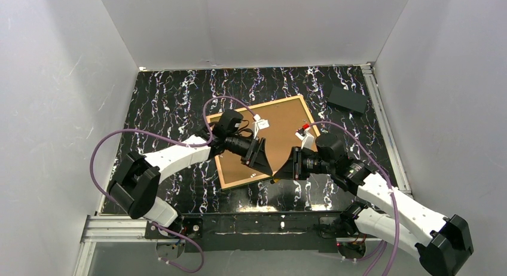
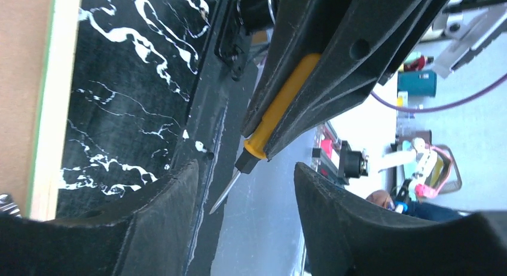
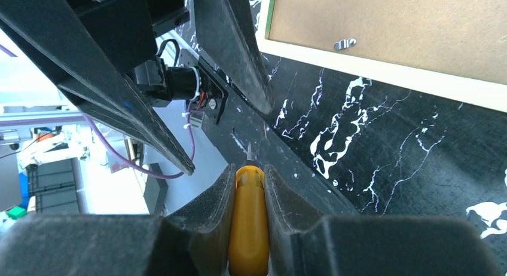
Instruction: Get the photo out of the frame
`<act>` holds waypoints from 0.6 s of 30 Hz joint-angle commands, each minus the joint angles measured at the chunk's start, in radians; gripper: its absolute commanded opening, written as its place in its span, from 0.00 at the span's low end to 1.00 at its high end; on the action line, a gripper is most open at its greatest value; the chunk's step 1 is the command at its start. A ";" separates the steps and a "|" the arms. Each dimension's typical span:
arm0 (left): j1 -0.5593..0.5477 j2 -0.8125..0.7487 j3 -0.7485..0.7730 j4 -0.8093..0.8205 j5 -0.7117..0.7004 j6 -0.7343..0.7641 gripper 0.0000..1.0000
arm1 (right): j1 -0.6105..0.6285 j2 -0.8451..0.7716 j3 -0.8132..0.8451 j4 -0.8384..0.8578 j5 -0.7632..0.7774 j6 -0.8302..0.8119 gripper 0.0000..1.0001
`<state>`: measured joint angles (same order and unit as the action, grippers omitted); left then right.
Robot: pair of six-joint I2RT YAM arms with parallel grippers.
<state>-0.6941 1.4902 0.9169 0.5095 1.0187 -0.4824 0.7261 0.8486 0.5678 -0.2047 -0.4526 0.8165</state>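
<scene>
The tool's yellow handle is too far inside my right gripper. My left gripper should hold the tool's metal tip while my right gripper takes a new grip farther back.
The frame lies face down in the middle of the table, its brown backing panel facing up. The photo is hidden. In the wrist views the frame's pale edge has a thin green line along it. My right gripper is shut on a yellow-handled pointed tool, just off the frame's near edge. My left gripper stands open, facing the right one, and the tool's tip points into the gap between its fingers without touching them.
A metal clip sits on the backing near its edge. White tags and a red-and-white piece are attached to my arms. A dark grey block rests at the back right. White walls enclose the black marbled table.
</scene>
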 commanded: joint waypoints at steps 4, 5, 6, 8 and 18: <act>-0.041 -0.001 0.024 -0.098 0.147 0.091 0.54 | -0.019 -0.074 -0.016 0.059 -0.029 0.039 0.01; -0.047 -0.003 0.027 -0.120 0.150 0.104 0.55 | -0.028 -0.090 -0.019 0.053 -0.025 0.043 0.01; -0.053 -0.005 0.029 -0.137 0.155 0.119 0.56 | -0.036 -0.105 -0.020 0.051 -0.024 0.049 0.01; -0.064 -0.012 0.035 -0.182 0.151 0.152 0.57 | -0.048 -0.129 -0.017 0.043 -0.021 0.056 0.01; -0.072 -0.015 0.023 -0.079 0.115 0.069 0.25 | -0.051 -0.131 -0.019 0.160 -0.092 0.100 0.01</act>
<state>-0.7616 1.4994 0.9249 0.3973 1.0878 -0.3786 0.6777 0.7235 0.5461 -0.1505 -0.5037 0.8886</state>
